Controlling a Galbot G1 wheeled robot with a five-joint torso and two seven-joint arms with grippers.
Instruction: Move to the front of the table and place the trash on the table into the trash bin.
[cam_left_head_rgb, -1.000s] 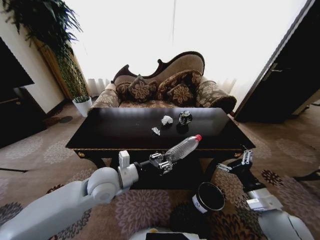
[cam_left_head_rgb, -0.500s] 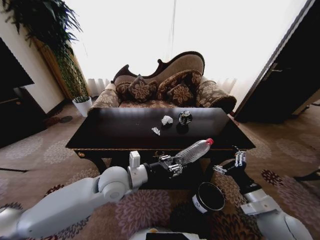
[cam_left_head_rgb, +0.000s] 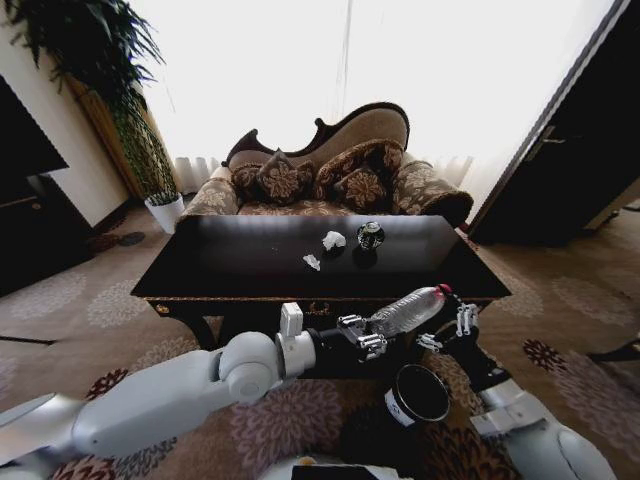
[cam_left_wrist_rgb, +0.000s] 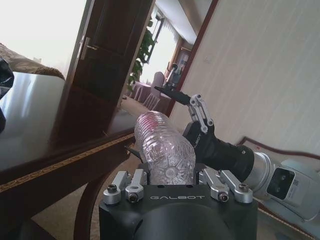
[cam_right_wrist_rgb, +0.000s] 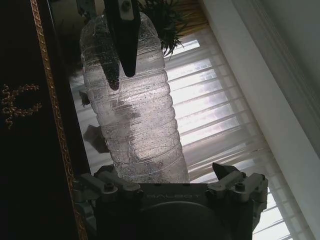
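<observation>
Light comes through the ribbed, empty body (cam_right_wrist_rgb: 139, 120) of the clear plastic bottle (cam_left_head_rgb: 408, 311). So the bottle will squeeze narrow when I carry it with my right gripper.
My left gripper (cam_left_head_rgb: 366, 342) is shut on the base of a clear plastic bottle (cam_left_head_rgb: 408, 310) with a red cap, a piece of the trash. It holds the bottle tilted in the air before the table's (cam_left_head_rgb: 230, 268) front edge, above the black trash bin (cam_left_head_rgb: 418, 396) on the carpet. In the left wrist view the bottle (cam_left_wrist_rgb: 162, 155) sits between the left gripper (cam_left_wrist_rgb: 172, 186) fingers. My right gripper (cam_left_head_rgb: 446, 330) stands open right beside the bottle's cap end. The bottle (cam_right_wrist_rgb: 132, 110) rises close before the right wrist camera. Two white paper wads (cam_left_head_rgb: 333, 240) and a dark shiny round object (cam_left_head_rgb: 370, 235) lie on the table.
A patterned sofa (cam_left_head_rgb: 330, 175) stands behind the table. A white plant pot (cam_left_head_rgb: 166, 210) and tall plant are at the far left, a dark doorway (cam_left_head_rgb: 570, 160) at the right. Patterned carpet surrounds the bin.
The left arm has carried the bottle rightward and slightly lower, to above the bin. The right gripper has moved left toward the bottle's cap end.
</observation>
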